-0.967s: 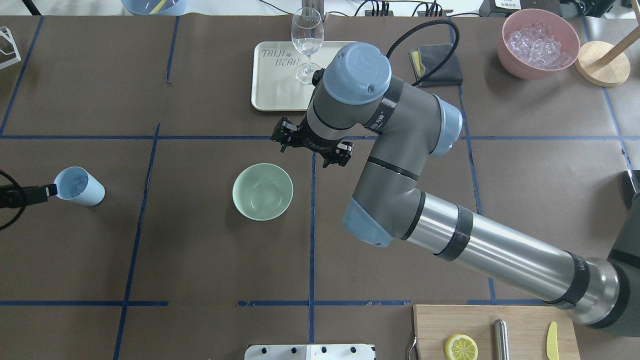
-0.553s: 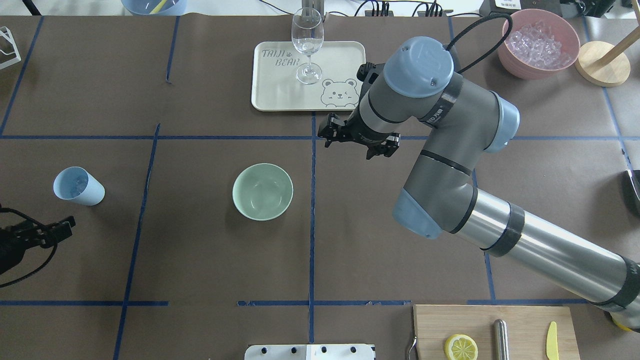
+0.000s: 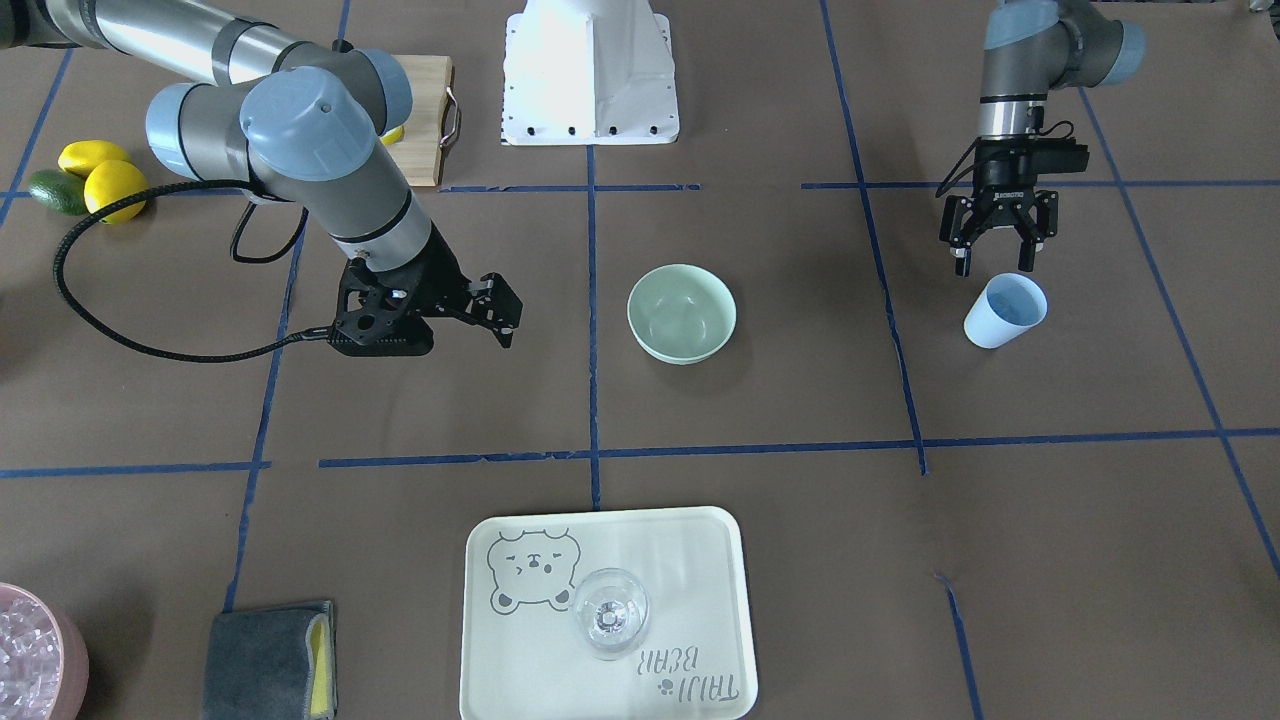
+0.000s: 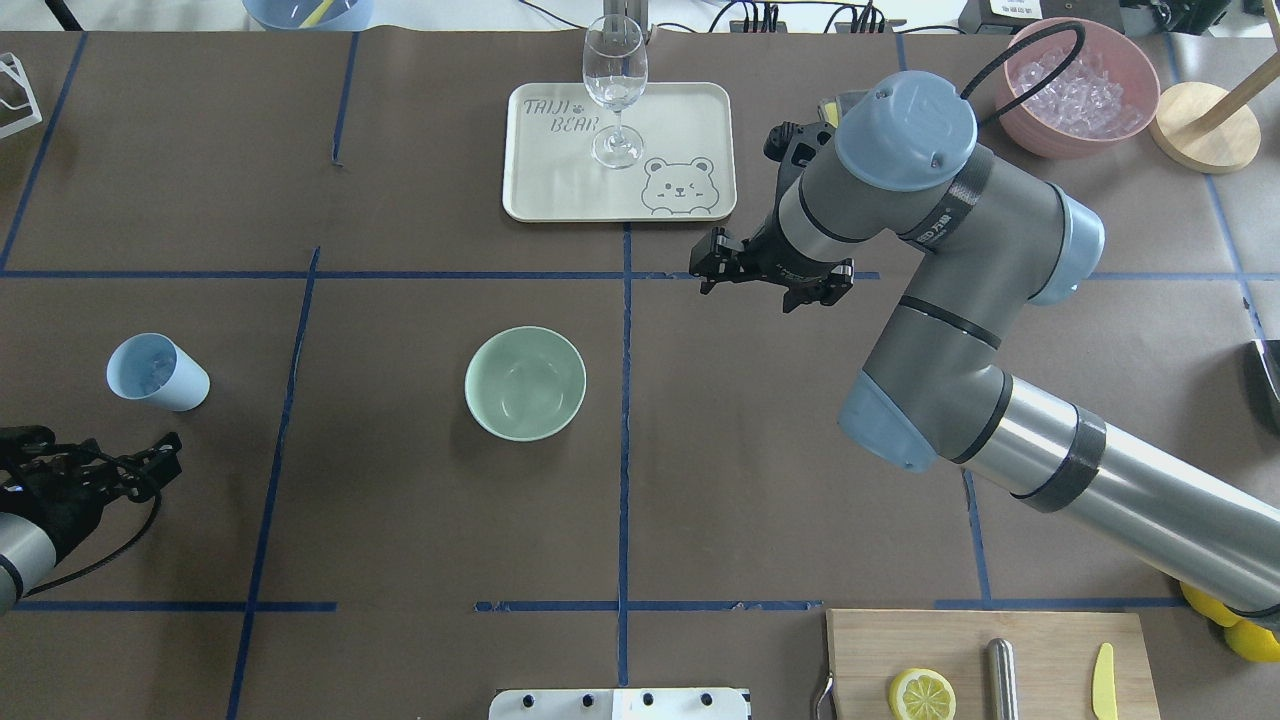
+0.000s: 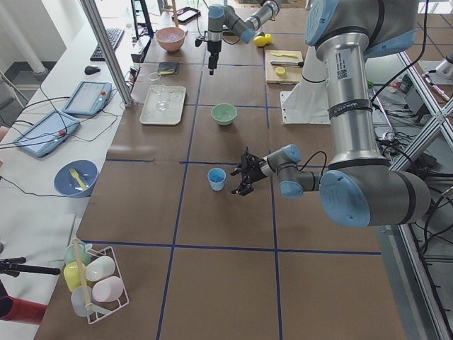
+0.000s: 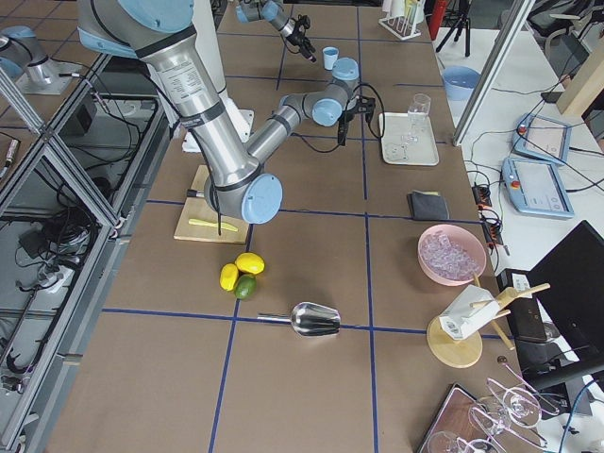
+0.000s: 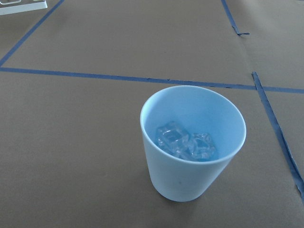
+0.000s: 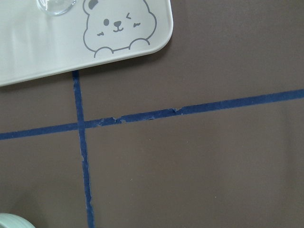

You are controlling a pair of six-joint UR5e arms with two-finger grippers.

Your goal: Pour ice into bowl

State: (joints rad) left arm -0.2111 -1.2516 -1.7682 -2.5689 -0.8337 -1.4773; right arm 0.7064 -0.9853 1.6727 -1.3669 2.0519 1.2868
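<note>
I can see separate crisp edges on the clear ice cubes, so they will fall out freely and leave the light blue cup empty when I pour.
The pale mint-green bowl stands empty near the table's middle; it also shows in the front view. A light blue cup stands upright at the left. The left wrist view looks down into this cup, which holds a few clear ice cubes. My left gripper is open and empty, just on the robot's side of the cup, apart from it. In the overhead view this gripper sits below the cup. My right gripper is open and empty, to the right of the bowl and beyond it.
A cream bear tray with a wine glass stands at the far middle. A pink tub of ice stands at the far right. A cutting board with a lemon half lies at the near right.
My left gripper has come down beside the cup. My right arm has swung to the right, away from the bowl. Cup and bowl have stayed put.
</note>
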